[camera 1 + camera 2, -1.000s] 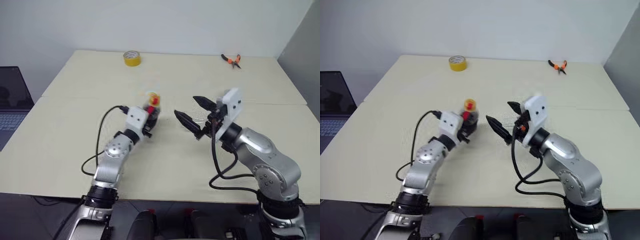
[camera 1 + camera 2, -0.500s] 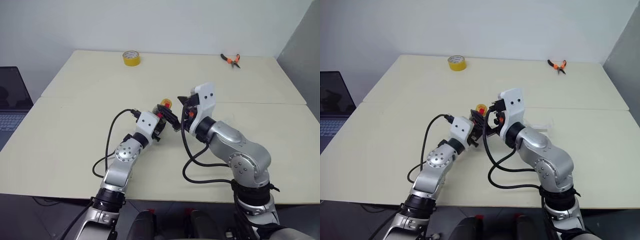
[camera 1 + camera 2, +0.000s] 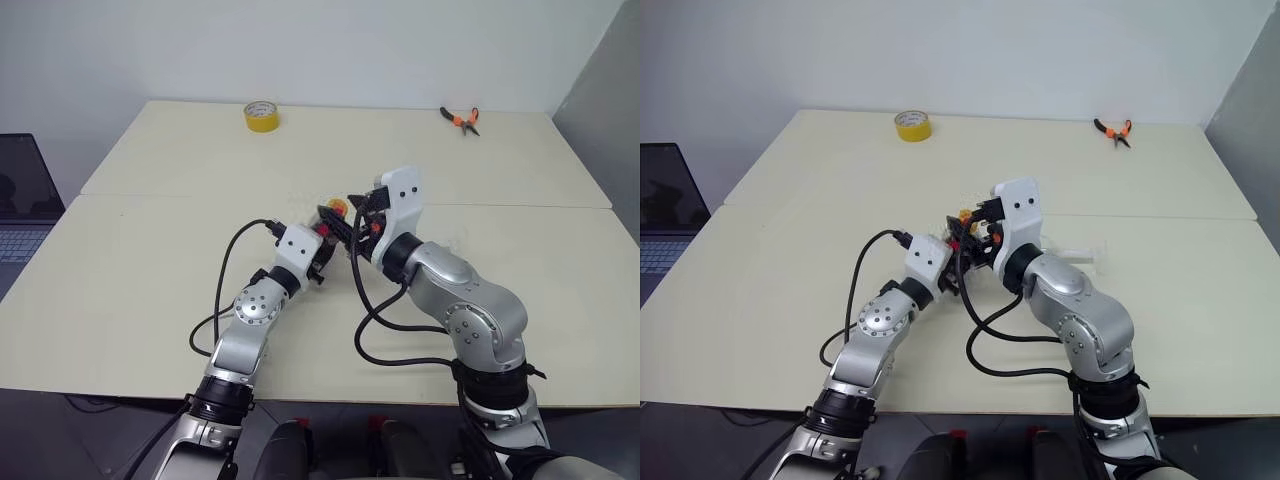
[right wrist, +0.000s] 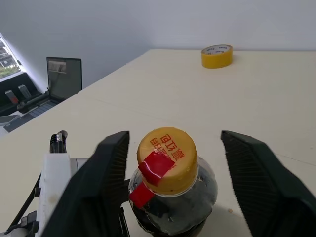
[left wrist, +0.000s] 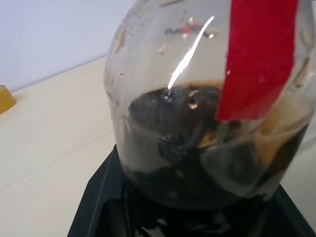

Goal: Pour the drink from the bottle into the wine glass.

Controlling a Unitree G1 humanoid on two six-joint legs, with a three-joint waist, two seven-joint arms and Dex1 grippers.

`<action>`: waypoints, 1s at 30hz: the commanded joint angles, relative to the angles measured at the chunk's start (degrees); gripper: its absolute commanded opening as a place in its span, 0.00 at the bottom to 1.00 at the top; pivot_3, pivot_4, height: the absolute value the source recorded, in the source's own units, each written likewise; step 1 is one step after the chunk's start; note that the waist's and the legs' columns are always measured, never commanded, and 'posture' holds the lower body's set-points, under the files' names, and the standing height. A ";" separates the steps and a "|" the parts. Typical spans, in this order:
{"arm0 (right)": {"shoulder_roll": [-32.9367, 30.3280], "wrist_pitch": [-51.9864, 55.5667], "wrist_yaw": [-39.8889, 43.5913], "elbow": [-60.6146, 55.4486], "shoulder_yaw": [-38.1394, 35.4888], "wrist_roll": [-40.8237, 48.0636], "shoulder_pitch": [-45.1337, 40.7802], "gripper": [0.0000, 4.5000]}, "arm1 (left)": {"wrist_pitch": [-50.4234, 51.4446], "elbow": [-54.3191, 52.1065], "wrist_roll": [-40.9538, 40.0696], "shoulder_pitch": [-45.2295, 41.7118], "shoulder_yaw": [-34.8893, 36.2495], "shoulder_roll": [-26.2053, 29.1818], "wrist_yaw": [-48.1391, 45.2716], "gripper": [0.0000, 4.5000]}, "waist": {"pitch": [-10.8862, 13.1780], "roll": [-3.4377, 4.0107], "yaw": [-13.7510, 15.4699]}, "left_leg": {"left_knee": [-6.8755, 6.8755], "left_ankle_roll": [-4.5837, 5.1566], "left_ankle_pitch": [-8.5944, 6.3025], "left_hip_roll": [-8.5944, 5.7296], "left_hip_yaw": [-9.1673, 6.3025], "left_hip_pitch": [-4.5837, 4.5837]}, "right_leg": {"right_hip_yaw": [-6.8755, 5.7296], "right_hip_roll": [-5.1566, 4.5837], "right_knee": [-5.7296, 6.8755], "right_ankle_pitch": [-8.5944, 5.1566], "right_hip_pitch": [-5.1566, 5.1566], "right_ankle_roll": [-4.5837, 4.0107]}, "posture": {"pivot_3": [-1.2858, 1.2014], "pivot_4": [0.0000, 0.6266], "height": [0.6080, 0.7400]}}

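Observation:
I expect the yellow cap [image 4: 168,160] to turn but stay in place when I twist it, because its red patch lines up with the bottle's red strip [image 4: 141,195] below.
My left gripper [image 3: 322,246] is shut on the bottle [image 3: 328,228], a squat clear bottle held upright just above the table. The left wrist view looks straight at its belly [image 5: 197,98], with the dark drink [image 5: 187,163] in the lower part and a red label strip. My right gripper [image 4: 173,137] reaches in from the right, open. One black finger [image 4: 106,173] stands on each side of the yellow cap [image 4: 167,157], with a gap on both sides. The wine glass [image 3: 1085,252] shows faintly as a clear shape past my right forearm, mostly hidden.
A yellow tape roll [image 3: 262,116] sits at the table's far left edge. Orange-handled pliers [image 3: 462,118] lie at the far right. A laptop [image 3: 20,200] stands off the table to the left. A seam [image 3: 180,194] runs across the pale table top.
My right arm has swung left from the table's right half to the bottle, and its fingers now flank the cap. The left gripper still holds the bottle.

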 commanded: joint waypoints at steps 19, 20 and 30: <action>-20.01 -36.36 33.21 25.41 2.31 -9.91 -7.71 0.27 | 1.88 -7.54 -3.13 -0.03 2.69 1.06 -2.98 0.20 | 0.02 0.00 -0.52 | -0.04 0.02 0.00 0.01 0.01 0.02 | -0.02 0.05 -0.07 0.00 0.02 0.00 | 0.52 0.24 1.00; -21.06 -39.76 34.71 28.12 3.54 -11.66 -8.48 0.27 | 2.07 -7.66 -3.19 -0.07 2.73 1.10 -3.04 0.20 | 0.02 0.00 -0.56 | -0.03 0.02 0.00 0.01 0.01 0.02 | -0.02 0.05 -0.08 0.00 0.02 0.00 | 0.52 0.24 1.00; -24.43 -48.74 44.91 36.42 5.51 -11.58 -10.97 0.27 | 2.46 -7.92 -3.59 -0.34 2.54 1.11 -3.51 0.17 | 0.03 -0.02 -0.86 | -0.01 0.00 0.01 0.03 0.02 -0.01 | -0.01 0.00 -0.12 0.01 0.04 -0.01 | 0.52 0.24 1.00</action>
